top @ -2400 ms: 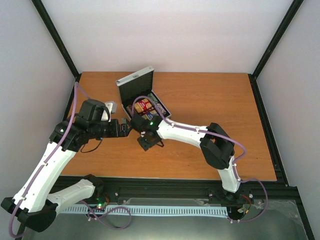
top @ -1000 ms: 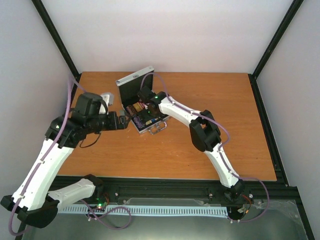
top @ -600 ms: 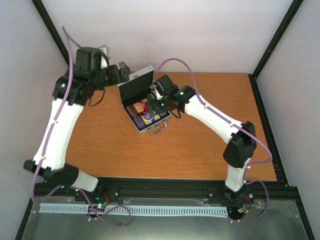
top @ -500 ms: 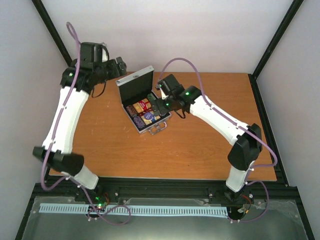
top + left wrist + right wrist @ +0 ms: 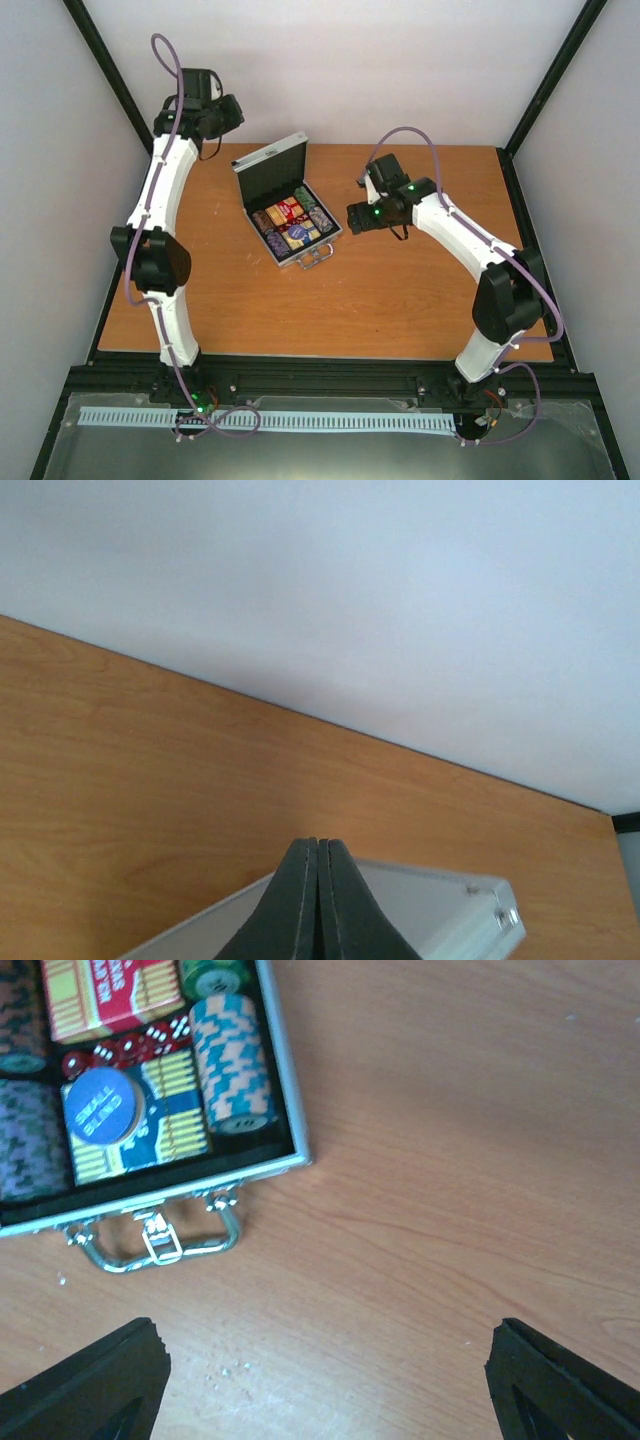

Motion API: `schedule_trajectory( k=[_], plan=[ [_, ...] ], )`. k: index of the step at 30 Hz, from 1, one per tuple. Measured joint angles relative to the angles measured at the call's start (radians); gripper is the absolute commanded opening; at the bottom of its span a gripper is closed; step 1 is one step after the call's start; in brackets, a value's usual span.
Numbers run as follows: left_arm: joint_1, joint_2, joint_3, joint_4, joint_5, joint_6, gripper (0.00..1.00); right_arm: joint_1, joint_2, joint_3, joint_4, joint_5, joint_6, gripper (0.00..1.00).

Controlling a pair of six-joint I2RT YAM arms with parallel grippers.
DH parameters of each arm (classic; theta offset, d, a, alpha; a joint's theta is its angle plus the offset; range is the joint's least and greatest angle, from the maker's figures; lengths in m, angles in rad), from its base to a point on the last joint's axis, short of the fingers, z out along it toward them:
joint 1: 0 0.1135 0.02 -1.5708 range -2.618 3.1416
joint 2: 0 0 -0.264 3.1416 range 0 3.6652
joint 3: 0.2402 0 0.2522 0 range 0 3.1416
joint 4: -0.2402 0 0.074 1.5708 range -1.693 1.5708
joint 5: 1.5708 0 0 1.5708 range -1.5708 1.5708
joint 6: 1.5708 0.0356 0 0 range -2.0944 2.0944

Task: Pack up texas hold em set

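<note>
My left gripper is already behind the upright lid. It should move back toward my base and push the lid down over the chip stacks, then hold it closed.
The silver case lies open at mid-table with its lid upright. Inside it, in the right wrist view, are a red card box, red dice, a blue disc lying on a blue-yellow card box, and chip stacks. The metal handle lies flat on the wood. My right gripper hovers open over bare table just right of the case. Raised behind the lid at the back left, my left gripper is shut on nothing.
The lid's silver top edge shows below the left fingers. White walls and black frame posts close in the back and sides of the orange wooden table. A few white crumbs lie near the handle.
The left arm swung up and back from the case's left side to the rear left corner and shut its jaws. The right arm pulled out of the case to its right.
</note>
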Motion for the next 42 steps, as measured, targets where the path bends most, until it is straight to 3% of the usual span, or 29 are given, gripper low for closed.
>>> schedule_trajectory(
  k=[9, 15, 25, 30, 37, 39, 42],
  plan=[
    [0.047, 0.209, 0.026, 0.087, 0.140, -0.047, 0.01, -0.007, -0.034, -0.143, 0.042, -0.091, -0.003, 0.89],
    [0.048, 0.210, -0.107, 0.128, 0.279, -0.099, 0.01, -0.027, -0.064, -0.171, 0.043, -0.119, -0.005, 0.89],
    [0.008, -0.054, -0.464, 0.224, 0.446, -0.167, 0.01, -0.031, -0.129, -0.236, 0.072, -0.222, 0.002, 0.92],
    [-0.049, -0.196, -0.690, 0.347, 0.520, -0.239, 0.01, -0.031, -0.133, -0.317, 0.116, -0.312, 0.012, 0.95],
    [-0.079, -0.233, -0.823, 0.389, 0.562, -0.261, 0.01, -0.031, -0.133, -0.362, 0.196, -0.460, 0.012, 0.97],
    [-0.078, -0.233, -0.842, 0.396, 0.565, -0.261, 0.08, -0.031, -0.131, -0.363, 0.226, -0.500, 0.009, 0.98],
    [-0.077, -0.234, -0.883, 0.431, 0.582, -0.270, 0.33, -0.031, -0.104, -0.356, 0.275, -0.567, 0.004, 0.98]
  ],
)
